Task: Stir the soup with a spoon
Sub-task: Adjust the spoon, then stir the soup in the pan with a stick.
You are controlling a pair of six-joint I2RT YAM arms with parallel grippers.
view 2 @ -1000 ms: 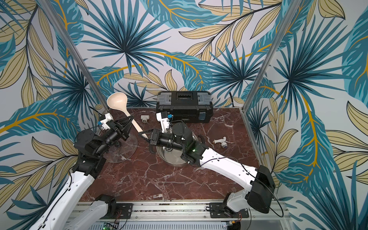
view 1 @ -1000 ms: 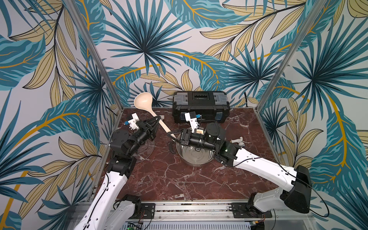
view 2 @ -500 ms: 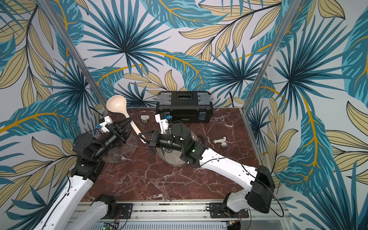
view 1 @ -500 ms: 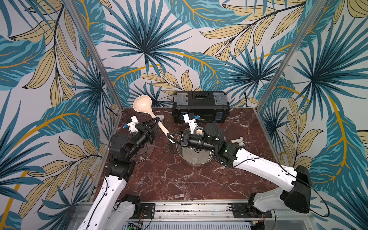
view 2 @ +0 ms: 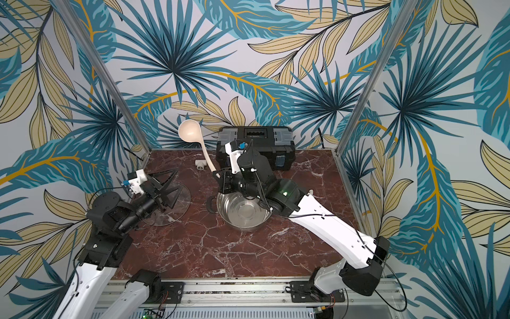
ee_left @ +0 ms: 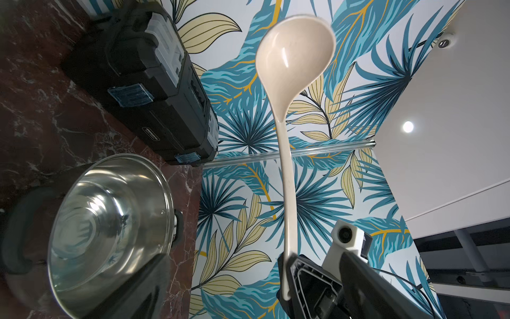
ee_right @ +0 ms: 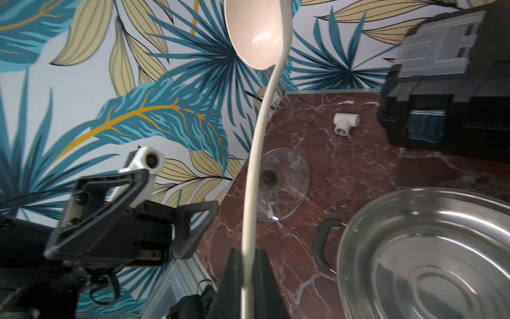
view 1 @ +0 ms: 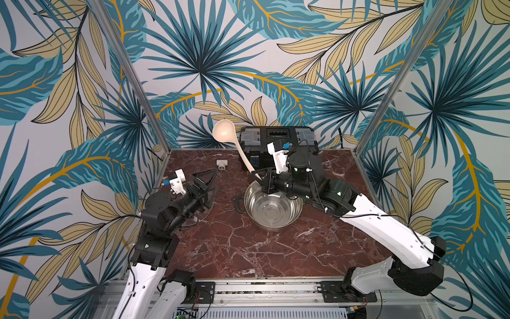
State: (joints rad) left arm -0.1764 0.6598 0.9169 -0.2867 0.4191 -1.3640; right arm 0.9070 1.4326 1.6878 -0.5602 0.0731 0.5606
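My right gripper has the spoon's bowl [view 1: 224, 131] pointing up, away from the pot, so it should turn the bowl down inside the pot while my left gripper goes to the pot's handle [view 1: 238, 204].
The cream-beige spoon [view 1: 223, 132] [view 2: 190, 131] stands nearly upright in the air, bowl at the top, over the far left rim of the steel pot [view 1: 271, 214] [view 2: 242, 211]. My right gripper [view 1: 259, 176] [view 2: 221, 179] [ee_right: 248, 256] is shut on the lower end of its handle [ee_right: 255, 171]. My left gripper [view 1: 214, 181] [view 2: 176, 181] [ee_left: 254, 259] stands open to the left, apart from the spoon [ee_left: 294, 58]. The pot [ee_left: 110, 210] shows shiny metal inside; I cannot make out soup.
A glass lid [view 2: 176, 210] [ee_right: 281, 182] lies flat under the left gripper. A white T-shaped fitting [view 1: 222, 163] [ee_right: 345, 123] sits near the back. A black toolbox [view 1: 278, 135] [ee_left: 143, 82] stands against the back wall, just behind the right wrist.
The left gripper has opened, let go of the spoon's handle and drawn back to the left. The right gripper has shut on the handle's end and carries the spoon alone, slightly further right.
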